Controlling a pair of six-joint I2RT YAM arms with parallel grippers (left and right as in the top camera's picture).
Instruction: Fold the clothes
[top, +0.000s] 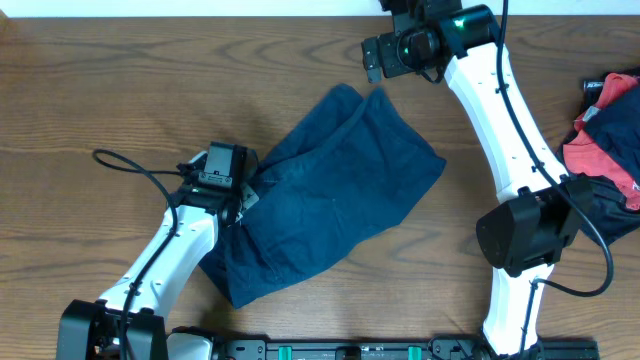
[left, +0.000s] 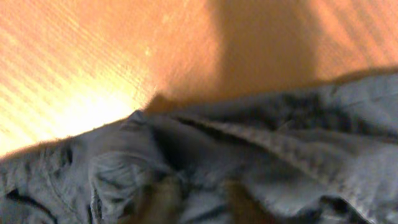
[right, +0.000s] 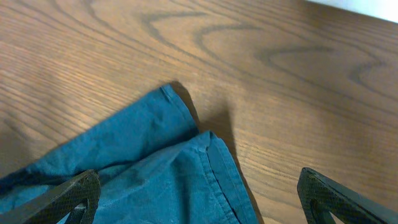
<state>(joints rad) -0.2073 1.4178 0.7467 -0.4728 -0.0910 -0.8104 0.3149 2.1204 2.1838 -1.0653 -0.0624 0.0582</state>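
Observation:
My left gripper should open, because the shorts' end (top: 250, 205) is bunched up in it. My right gripper should then pull the shorts' far corner (top: 378, 102) away before I take hold again.
The clothes (top: 330, 200) are dark navy shorts lying crumpled and slantwise on the wooden table (top: 100, 80). My left gripper (top: 243, 195) is at their left edge. In the left wrist view its two blurred fingers (left: 163, 198) stand close together with a bunched fold of the clothes (left: 280, 155) between them, so the left gripper (left: 202, 202) looks shut on the cloth. My right gripper (top: 375, 62) hovers by the far corner of the shorts. In the right wrist view the right gripper (right: 199, 205) is wide open over the hemmed corner of the clothes (right: 143, 155), holding nothing.
A pile of red and dark garments (top: 610, 130) lies at the right edge of the table. A black rail (top: 350, 350) runs along the front edge. The right arm's white links (top: 500, 130) stretch over the table to the right of the shorts.

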